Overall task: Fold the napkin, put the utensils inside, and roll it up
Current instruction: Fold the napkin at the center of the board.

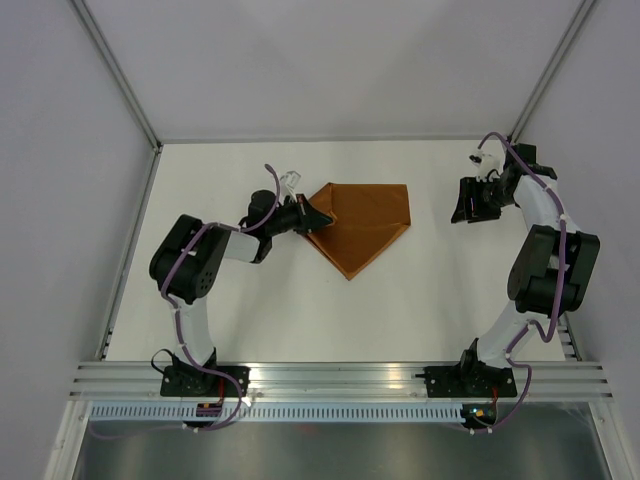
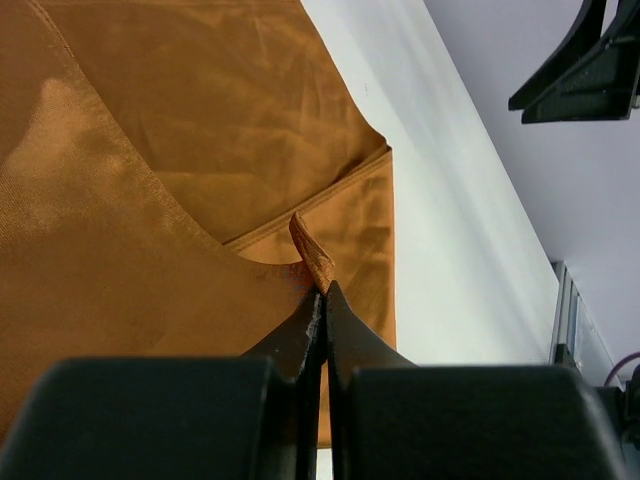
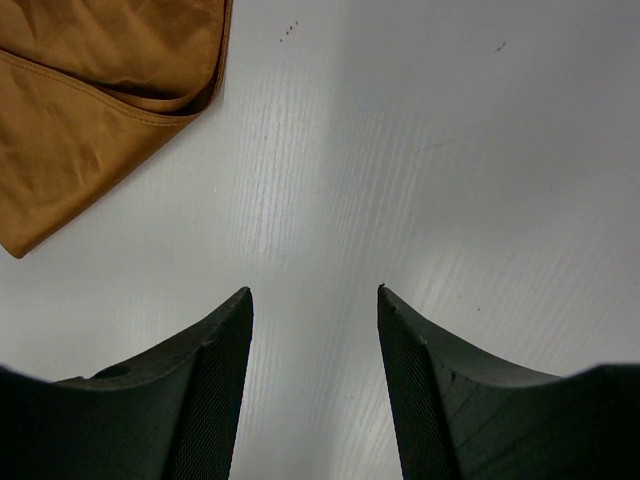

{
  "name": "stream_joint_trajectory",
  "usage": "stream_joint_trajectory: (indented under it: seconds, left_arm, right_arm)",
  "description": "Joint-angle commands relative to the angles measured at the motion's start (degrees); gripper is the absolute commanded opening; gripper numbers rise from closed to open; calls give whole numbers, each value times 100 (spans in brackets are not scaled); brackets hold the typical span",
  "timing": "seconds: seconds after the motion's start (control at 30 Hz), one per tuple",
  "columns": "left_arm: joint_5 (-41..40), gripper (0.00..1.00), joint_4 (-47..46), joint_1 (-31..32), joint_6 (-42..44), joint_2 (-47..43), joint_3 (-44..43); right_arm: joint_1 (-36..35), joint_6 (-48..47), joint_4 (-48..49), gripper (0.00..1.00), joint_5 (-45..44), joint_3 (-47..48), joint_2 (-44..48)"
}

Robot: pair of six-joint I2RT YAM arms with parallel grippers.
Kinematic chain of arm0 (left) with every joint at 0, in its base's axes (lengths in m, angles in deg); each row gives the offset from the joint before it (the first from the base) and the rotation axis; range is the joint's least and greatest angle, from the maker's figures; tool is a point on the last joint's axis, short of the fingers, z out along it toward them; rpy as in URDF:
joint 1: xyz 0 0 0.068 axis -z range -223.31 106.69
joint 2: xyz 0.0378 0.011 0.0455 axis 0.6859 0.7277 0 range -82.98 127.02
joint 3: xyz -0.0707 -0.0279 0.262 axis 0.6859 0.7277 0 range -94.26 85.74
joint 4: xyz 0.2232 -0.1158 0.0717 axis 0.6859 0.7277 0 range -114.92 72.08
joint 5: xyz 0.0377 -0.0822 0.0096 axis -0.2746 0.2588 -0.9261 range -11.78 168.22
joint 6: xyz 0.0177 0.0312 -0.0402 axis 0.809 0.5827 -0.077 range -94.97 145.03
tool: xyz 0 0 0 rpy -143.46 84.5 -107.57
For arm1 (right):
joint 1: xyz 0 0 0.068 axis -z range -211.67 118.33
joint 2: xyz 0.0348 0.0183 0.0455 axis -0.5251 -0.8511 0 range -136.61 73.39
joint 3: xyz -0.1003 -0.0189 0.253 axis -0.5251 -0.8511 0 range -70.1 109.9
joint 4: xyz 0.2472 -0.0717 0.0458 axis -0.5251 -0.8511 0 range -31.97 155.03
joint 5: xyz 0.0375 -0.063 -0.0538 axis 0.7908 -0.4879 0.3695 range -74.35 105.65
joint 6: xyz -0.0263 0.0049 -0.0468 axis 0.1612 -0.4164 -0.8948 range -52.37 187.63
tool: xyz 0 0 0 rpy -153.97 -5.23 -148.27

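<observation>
The pinched tip [image 2: 312, 250] is above the napkin's lower layer, so the robot's left gripper keeps going toward the near point [image 1: 349, 270] and lets go of the tip on that layer.
The rust-orange napkin [image 1: 362, 226] lies folded near the middle of the white table, its point toward the near edge. My left gripper [image 1: 314, 217] sits at the napkin's left corner, shut on a pinched tip of the cloth [image 2: 312, 250], which stands up between the fingertips. In the left wrist view the napkin [image 2: 180, 150] shows a folded upper layer over a lower one. My right gripper [image 1: 466, 201] hovers to the right of the napkin, open with only bare table between its fingers [image 3: 222, 350]. A corner of the napkin [image 3: 90, 110] shows at the upper left of the right wrist view. The utensils are out of view.
The table [image 1: 430, 300] is bounded by grey walls with metal frame posts at the back corners. An aluminium rail [image 1: 340, 380] runs along the near edge, carrying both arm bases.
</observation>
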Motion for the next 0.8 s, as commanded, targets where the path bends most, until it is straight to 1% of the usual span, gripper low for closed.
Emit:
stream_joint_trajectory:
  seconds: [0.0, 0.43, 0.77]
  left_arm:
    - [276, 2, -422, 98, 415, -319, 75]
    - [575, 2, -510, 450, 476, -355, 242]
    - [672, 3, -554, 573, 511, -205, 357]
  right_arm:
    - [31, -86, 9, 59, -66, -56, 265]
    - [31, -121, 26, 59, -110, -188, 344]
    - [39, -139, 9, 59, -145, -241, 432]
